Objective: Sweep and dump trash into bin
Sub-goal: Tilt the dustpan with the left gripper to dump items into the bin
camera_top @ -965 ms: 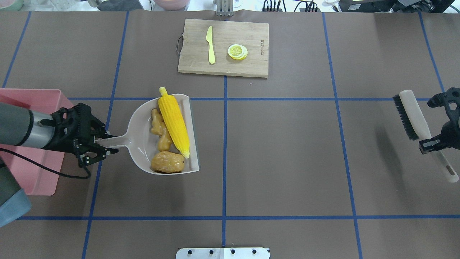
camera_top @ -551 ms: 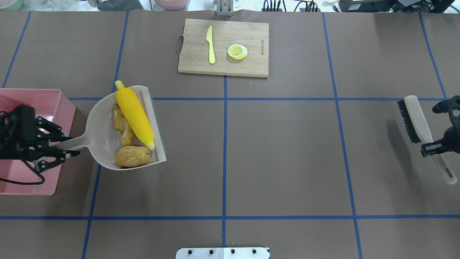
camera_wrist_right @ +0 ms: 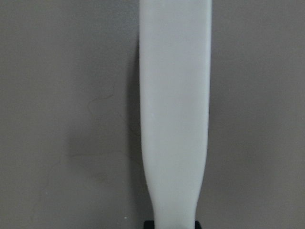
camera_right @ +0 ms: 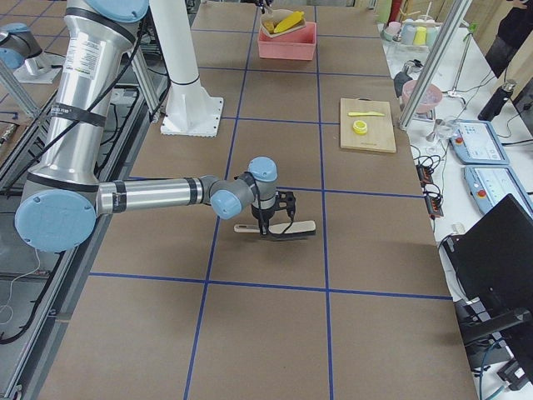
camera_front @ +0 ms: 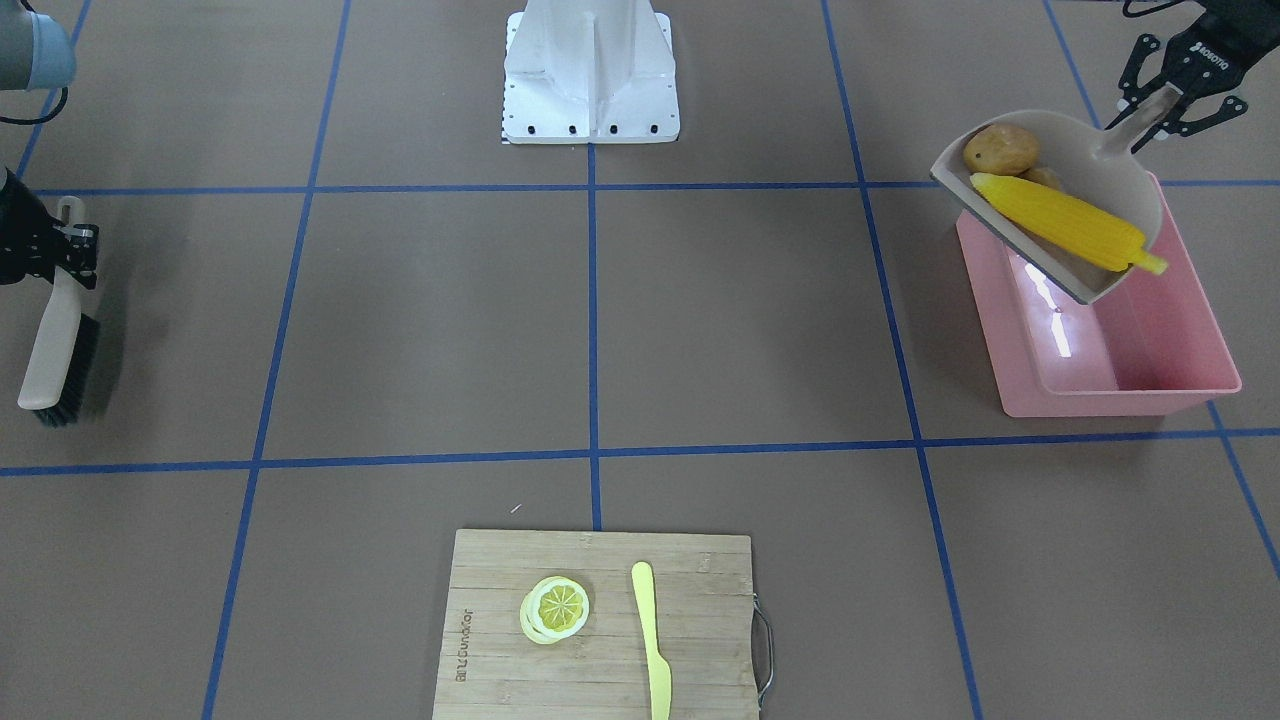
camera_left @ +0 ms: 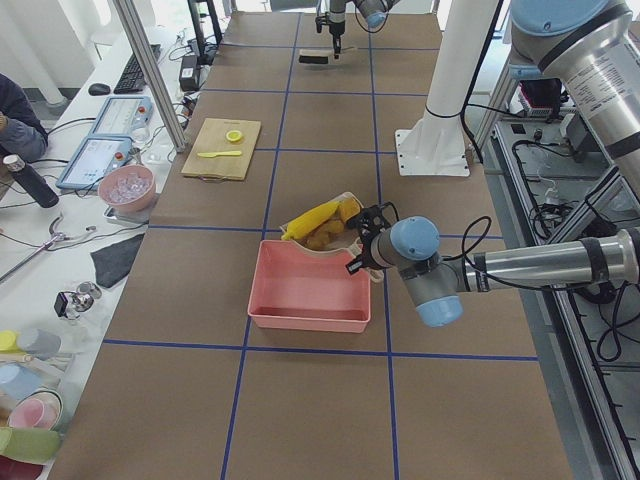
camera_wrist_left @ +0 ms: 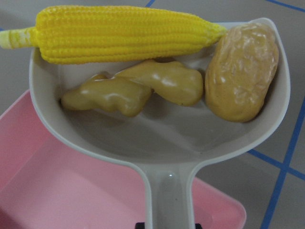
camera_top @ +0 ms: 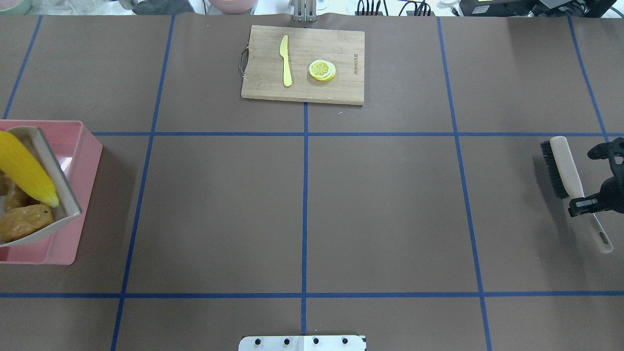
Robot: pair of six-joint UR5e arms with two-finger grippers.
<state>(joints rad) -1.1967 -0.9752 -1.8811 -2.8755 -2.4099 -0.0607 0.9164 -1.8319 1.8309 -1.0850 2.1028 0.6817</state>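
Observation:
Next, the left gripper pulls the dustpan's open edge (camera_front: 1005,235) back over the bin's opening (camera_front: 1110,342) before it tips the trash, because that edge reaches past the pink bin's rim.
My left gripper (camera_front: 1155,108) is shut on the handle of the beige dustpan (camera_front: 1105,160), which hangs tilted above the pink bin (camera_front: 1130,392). All the trash lies in the pan. The yellow corn cob (camera_front: 1062,222) rests along its open lip, with its tip past the edge. The brown potato (camera_front: 1001,148) and tan ginger root (camera_wrist_left: 138,88) sit behind it. The overhead view shows only the pan's front (camera_top: 54,168) over the bin (camera_top: 88,146). My right gripper (camera_top: 587,204) is shut on the brush (camera_top: 565,165) handle, far right.
A wooden cutting board (camera_top: 341,44) at the table's far middle carries a pale yellow knife (camera_top: 285,61) and a lemon slice (camera_top: 321,69). The robot's white base (camera_front: 590,70) stands at the near middle edge. A person's arm (camera_left: 15,120) shows beside the table.
My left gripper has carried the loaded dustpan leftward off the table surface to above the bin, leaving the overhead view. The right gripper and brush have shifted slightly right and down.

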